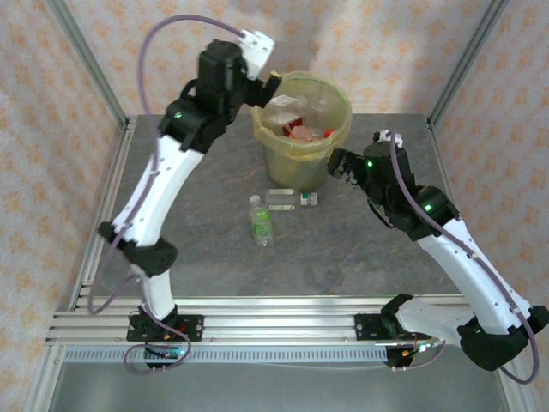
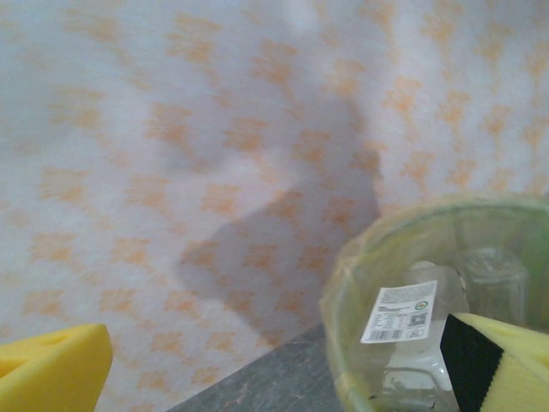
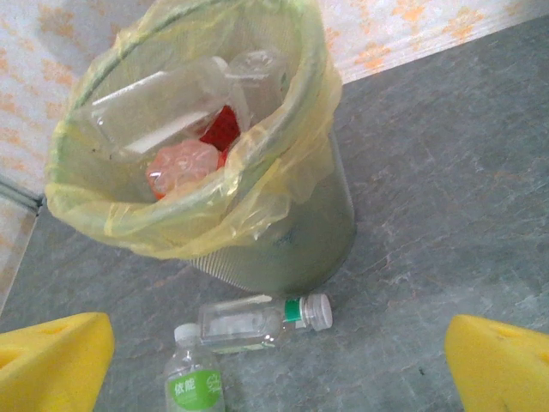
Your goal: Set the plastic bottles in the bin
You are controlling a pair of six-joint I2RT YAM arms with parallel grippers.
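The green-label bottle's body has room on both sides for the open fingers of my right gripper, so I should keep moving there until they are around the bottle's label.
The bin (image 1: 302, 142), lined with a yellow-green bag, stands at the back middle of the table and holds several bottles. Among them are a white-labelled bottle (image 3: 163, 103) and one with a red-orange label (image 3: 184, 167). Two bottles lie on the table in front of the bin: a clear bottle with a green neck band and white cap (image 3: 257, 322) (image 1: 290, 200), and a green-label bottle (image 3: 193, 388) (image 1: 261, 221). My left gripper (image 1: 273, 81) hangs open over the bin's left rim (image 2: 343, 283), nothing between its yellow pads (image 2: 51, 369). My right gripper (image 1: 336, 163) is open just right of the bin.
The grey table (image 1: 360, 249) is bounded by a metal frame with patterned walls behind it. A white-labelled bottle (image 2: 399, 313) shows through the bin's open top. Bare table lies to the right of the two bottles (image 3: 446, 240).
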